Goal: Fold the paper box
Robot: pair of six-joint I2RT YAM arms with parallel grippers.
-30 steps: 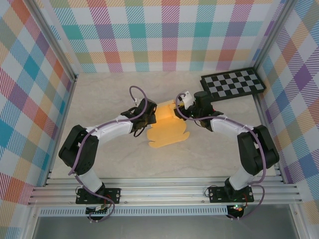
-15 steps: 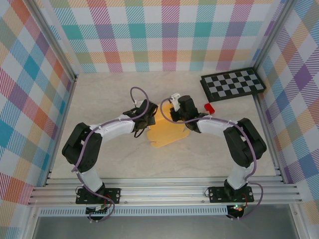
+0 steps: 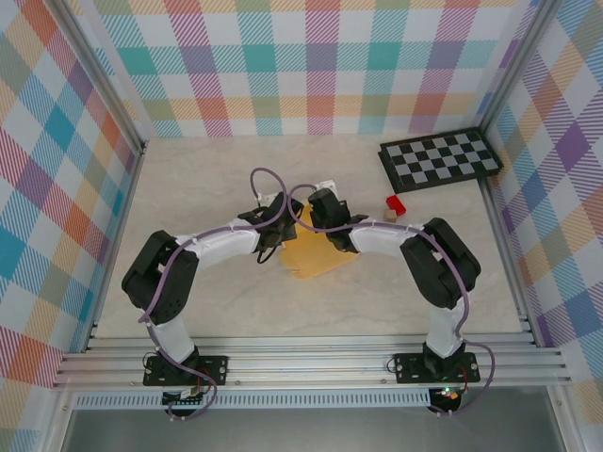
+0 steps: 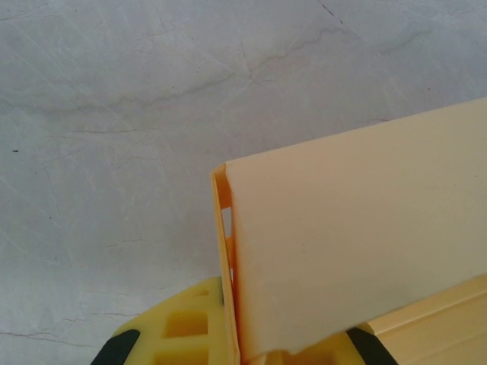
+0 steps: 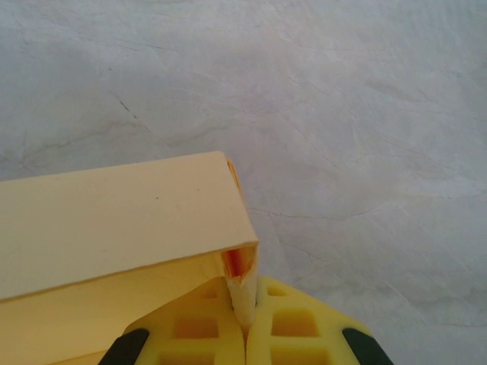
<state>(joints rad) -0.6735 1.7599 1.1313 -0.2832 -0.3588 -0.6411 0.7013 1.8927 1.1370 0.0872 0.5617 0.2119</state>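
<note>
My right gripper should open, back away and take the corner's seam (image 5: 234,180) squarely, because it is pinching the crumpled flap end (image 5: 243,283) at the paper box's slanted corner.
The paper box (image 3: 314,256) is tan-yellow cardboard, partly folded, in the middle of the table. My left gripper (image 3: 282,222) is at its far left corner and my right gripper (image 3: 317,213) at its far edge, the two close together. In the left wrist view the yellow fingers (image 4: 183,334) are shut on the edge of the paper box (image 4: 358,243), whose folded panel stands up over them. In the right wrist view my gripper (image 5: 245,328) is shut on a pinched corner of the paper box (image 5: 114,220).
A small red block (image 3: 395,204) lies on the table to the right of the grippers. A black-and-grey checkerboard (image 3: 439,157) sits at the back right. Plaid walls enclose the table on three sides.
The right arm swung left, close to the left gripper, and its jaws closed on the box's corner. The sheet drew in and folded up. The red block came into sight.
</note>
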